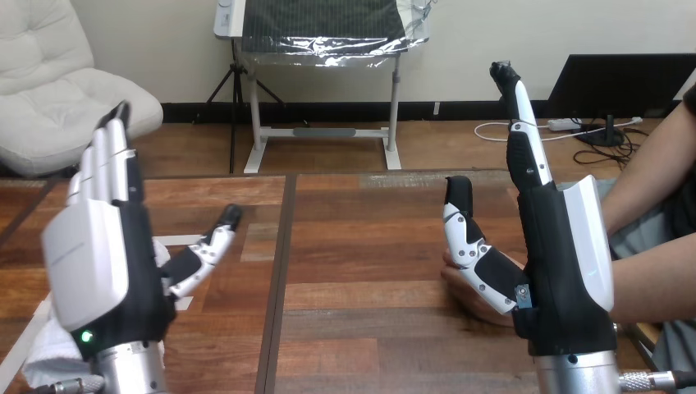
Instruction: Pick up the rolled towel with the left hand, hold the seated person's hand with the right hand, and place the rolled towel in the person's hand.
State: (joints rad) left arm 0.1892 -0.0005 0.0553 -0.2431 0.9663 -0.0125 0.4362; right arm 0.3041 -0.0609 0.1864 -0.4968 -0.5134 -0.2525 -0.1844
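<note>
My gripper will lift the white rolled towel point(56, 359), which will stay bundled and keep its shape, because a thick, rounded bulge point(51, 343) shows beside the white tape.
My left hand point(94, 254) stands upright at the left over the table, open, its fingers straight up and its thumb pointing right. The white rolled towel point(43, 355) lies on the table behind and below it, mostly hidden by the hand. At the right my right hand point(566, 263) is also upright and open, fingers straight, thumb held out to the left. The person's hand point(462, 293) reaches in from the right, low over the table, and shows behind my right thumb and palm. I cannot tell whether they touch. No finger curls round it.
The person's forearm point(654, 283) runs in from the right edge behind my right hand, with their other arm point(648, 168) above it. The wooden table point(361, 246) has a dark seam down its middle. White tape marks point(187, 240) lie near the towel.
</note>
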